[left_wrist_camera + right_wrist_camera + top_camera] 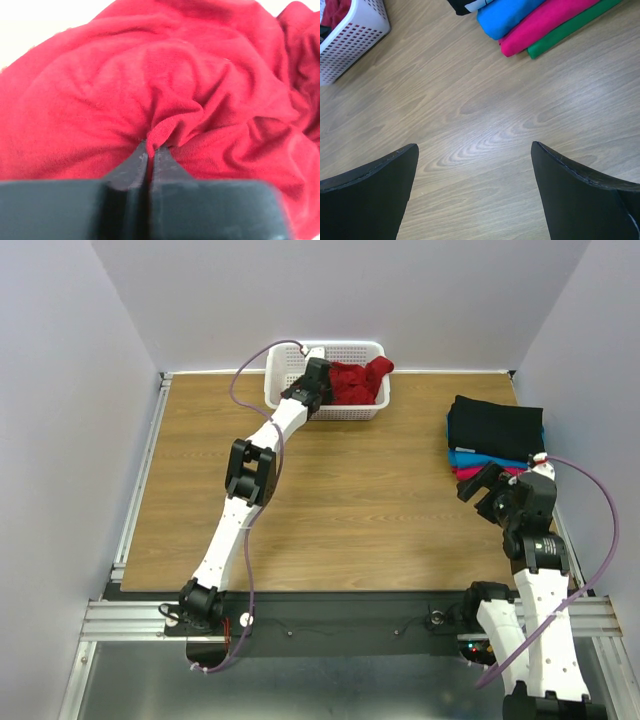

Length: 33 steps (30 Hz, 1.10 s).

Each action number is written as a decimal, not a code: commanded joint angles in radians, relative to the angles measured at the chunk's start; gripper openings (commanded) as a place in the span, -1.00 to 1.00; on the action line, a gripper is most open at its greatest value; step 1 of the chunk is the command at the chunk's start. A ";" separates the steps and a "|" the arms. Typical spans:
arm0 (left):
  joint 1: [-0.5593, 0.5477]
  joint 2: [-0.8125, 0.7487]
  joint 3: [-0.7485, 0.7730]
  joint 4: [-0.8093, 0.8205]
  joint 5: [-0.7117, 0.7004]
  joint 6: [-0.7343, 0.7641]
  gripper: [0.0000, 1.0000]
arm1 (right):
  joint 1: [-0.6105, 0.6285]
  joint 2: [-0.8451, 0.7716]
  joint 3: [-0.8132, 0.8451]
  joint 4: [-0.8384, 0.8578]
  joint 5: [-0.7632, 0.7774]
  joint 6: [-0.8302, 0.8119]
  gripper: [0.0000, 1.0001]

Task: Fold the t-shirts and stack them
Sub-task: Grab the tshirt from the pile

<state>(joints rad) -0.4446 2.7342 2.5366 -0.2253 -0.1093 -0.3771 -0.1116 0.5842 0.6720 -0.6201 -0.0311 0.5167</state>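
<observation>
My left gripper goes on moving up with its fingers closed on a fold of the dark red t-shirt [171, 129], then lets go over the clear wood [345, 515].
A crumpled dark red t-shirt [355, 380] lies in the white basket [330, 412] at the back of the table. My left gripper [322, 375] reaches into the basket. In the left wrist view the red t-shirt [150, 75] fills the frame, and the left gripper [151, 147] is shut on a pinched fold of it. At the right edge sits a stack of folded t-shirts: black [495, 425] on top, then blue [510, 15], magenta [545, 25] and green [570, 32]. My right gripper [475, 150] hangs open over bare wood just in front of the stack.
The perforated basket [355, 40] shows at the upper left of the right wrist view. The wooden table [350, 500] has a metal rail along its left side and front edge. Grey walls close in on three sides.
</observation>
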 commanded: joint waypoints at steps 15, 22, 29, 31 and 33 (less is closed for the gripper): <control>0.000 -0.482 -0.071 0.176 0.042 -0.008 -1.00 | -0.003 -0.024 -0.006 0.051 0.040 0.000 1.00; -0.034 -0.715 -0.128 0.248 0.195 -0.040 -1.00 | -0.003 -0.032 -0.006 0.051 0.057 0.003 1.00; -0.247 -1.014 -0.333 0.271 0.075 0.118 -1.00 | -0.003 -0.044 -0.005 0.051 0.057 0.003 1.00; -0.285 -1.111 -0.380 0.288 0.091 0.124 -1.00 | -0.003 -0.049 -0.005 0.051 0.059 0.003 1.00; -0.322 -1.168 -0.455 0.288 0.103 0.104 -1.00 | -0.003 -0.055 -0.003 0.053 0.057 0.005 1.00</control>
<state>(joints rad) -0.7242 1.6947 2.1555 -0.0269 -0.0174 -0.2962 -0.1116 0.5488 0.6720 -0.6201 0.0101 0.5205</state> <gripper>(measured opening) 0.091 0.998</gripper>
